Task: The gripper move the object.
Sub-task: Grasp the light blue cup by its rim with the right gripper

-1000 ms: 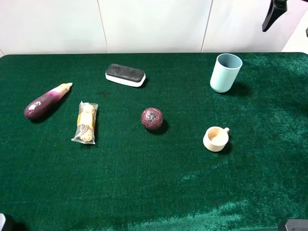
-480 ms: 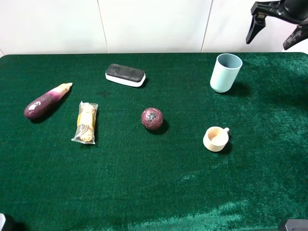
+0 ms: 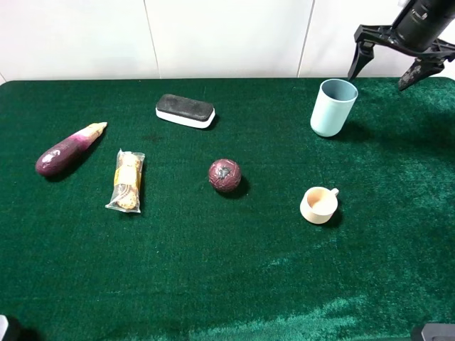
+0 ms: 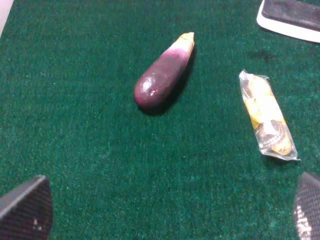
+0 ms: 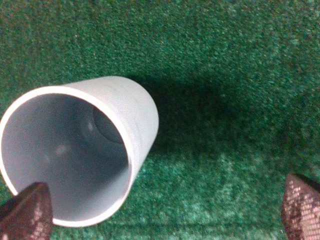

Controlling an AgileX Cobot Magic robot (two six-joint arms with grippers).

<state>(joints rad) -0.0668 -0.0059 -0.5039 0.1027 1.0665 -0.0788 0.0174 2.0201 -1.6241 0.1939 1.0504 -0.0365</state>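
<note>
With one finger over the tumbler's opening [image 3: 338,90] and the other outside its side, my right gripper should keep lowering until both straddle the tumbler's rim [image 3: 355,94], then close.
The object, a tall pale blue tumbler [image 3: 333,107], stands upright on the green cloth at the back right. It takes up the left half of the right wrist view [image 5: 80,150], seen from above, empty inside. My right gripper [image 3: 384,65] hangs above and just right of the tumbler with its black fingers splayed wide open; its fingertips [image 5: 27,212] show at the frame's lower corners, and it holds nothing. My left gripper [image 4: 165,212] is open over the left of the table, out of the exterior high view.
A small cream cup with a handle [image 3: 318,204] sits in front of the tumbler. A dark red ball [image 3: 225,175], a black and white eraser [image 3: 185,111], a wrapped snack [image 3: 127,181] and a purple eggplant [image 3: 67,150] lie further left.
My right gripper has come down and leftward from the top right corner to just above and beside the tumbler, with its fingers spread. Nothing on the table has moved.
</note>
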